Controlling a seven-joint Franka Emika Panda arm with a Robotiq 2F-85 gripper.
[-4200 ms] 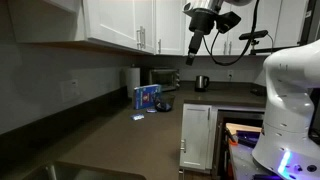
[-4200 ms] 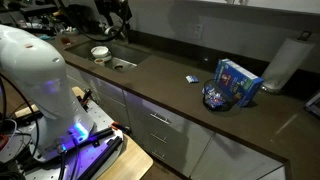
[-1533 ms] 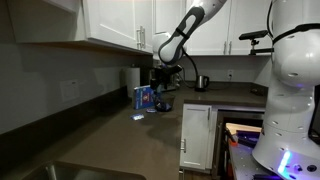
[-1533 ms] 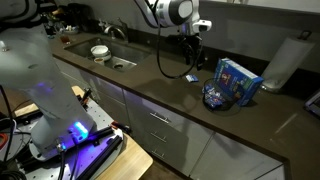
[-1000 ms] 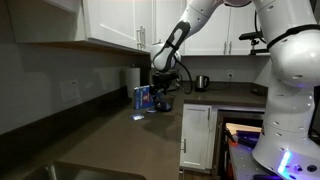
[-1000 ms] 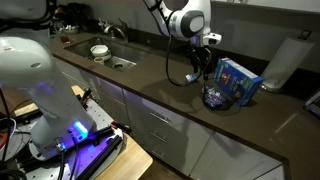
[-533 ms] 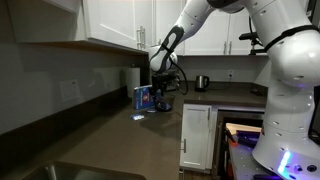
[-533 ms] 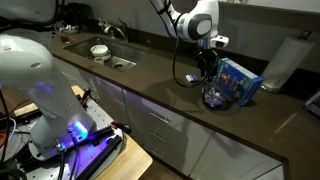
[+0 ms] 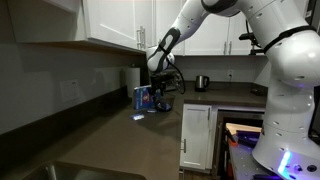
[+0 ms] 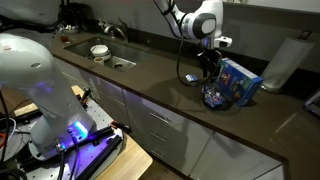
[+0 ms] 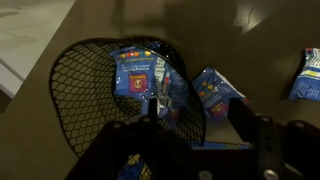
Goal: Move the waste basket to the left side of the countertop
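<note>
My gripper's fingers are too high over the waste basket's near rim (image 11: 204,117). I should keep them open and bring them down around the waste basket's mesh side (image 11: 194,128) before I close them.
The waste basket (image 9: 164,104) is a dark wire-mesh bowl on the dark countertop (image 9: 130,140), right against a blue box (image 9: 146,97). It also shows in an exterior view (image 10: 214,98) on the countertop (image 10: 150,80), and it fills the left of the wrist view (image 11: 80,90). My gripper (image 9: 160,93) hangs just above the basket in both exterior views (image 10: 209,80). In the wrist view the gripper (image 11: 200,125) is open, with the basket's near rim between its two dark fingers. The blue box (image 11: 215,92) lies behind the mesh.
A small steel kettle (image 9: 202,83) stands further along the counter. A paper towel roll (image 10: 285,62) stands by the wall beside the blue box (image 10: 238,80). A small blue packet (image 10: 190,78) lies on the counter. A sink (image 10: 112,61) with a white bowl (image 10: 100,51) is at the far end.
My arm has swung from high over the far counter down to the basket. Over the last second it edged closer and lower over the rim. The basket has not moved.
</note>
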